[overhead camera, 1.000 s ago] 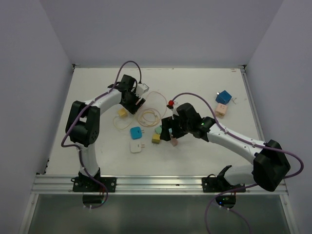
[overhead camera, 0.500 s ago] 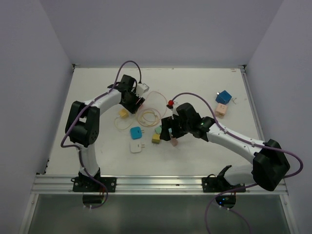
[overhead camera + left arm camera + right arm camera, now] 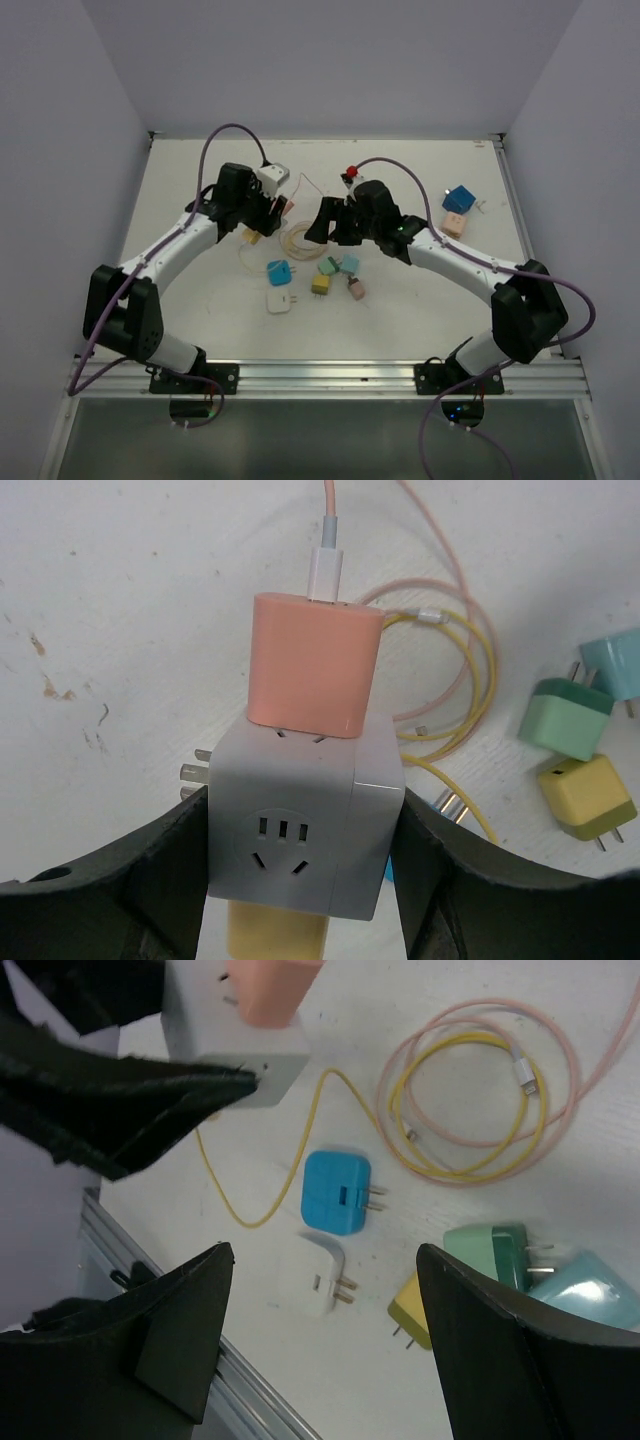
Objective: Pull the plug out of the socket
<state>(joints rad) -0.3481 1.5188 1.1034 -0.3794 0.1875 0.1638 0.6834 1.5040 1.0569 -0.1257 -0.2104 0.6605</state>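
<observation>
My right gripper should keep going toward the plug's sides (image 3: 313, 667) and close there, because the pink plug stands clear of my left gripper's fingers on the socket (image 3: 300, 815).
My left gripper (image 3: 300, 852) is shut on a white cube socket (image 3: 305, 825), one finger on each side, and holds it above the table. A pink plug (image 3: 312, 662) with a pink cable (image 3: 330, 520) sits in the socket's far face. A yellow plug (image 3: 272, 932) shows under the socket; I cannot tell if it is attached. In the top view the socket (image 3: 271, 178) is at the back left. My right gripper (image 3: 322, 1252) is open and empty, just right of the socket (image 3: 235, 1035) and pink plug (image 3: 270, 985).
Coiled pink and yellow cables (image 3: 300, 238) lie between the arms. Loose plugs lie in front: blue (image 3: 278, 272), white (image 3: 279, 301), green (image 3: 326, 267), yellow (image 3: 320, 285), teal (image 3: 350, 263), pink (image 3: 356, 288). A blue cube (image 3: 459, 198) and a peach one (image 3: 453, 225) sit at the back right.
My left arm has swung, carrying the socket a little to the left. My right gripper has moved back and left from the loose plugs to beside the socket.
</observation>
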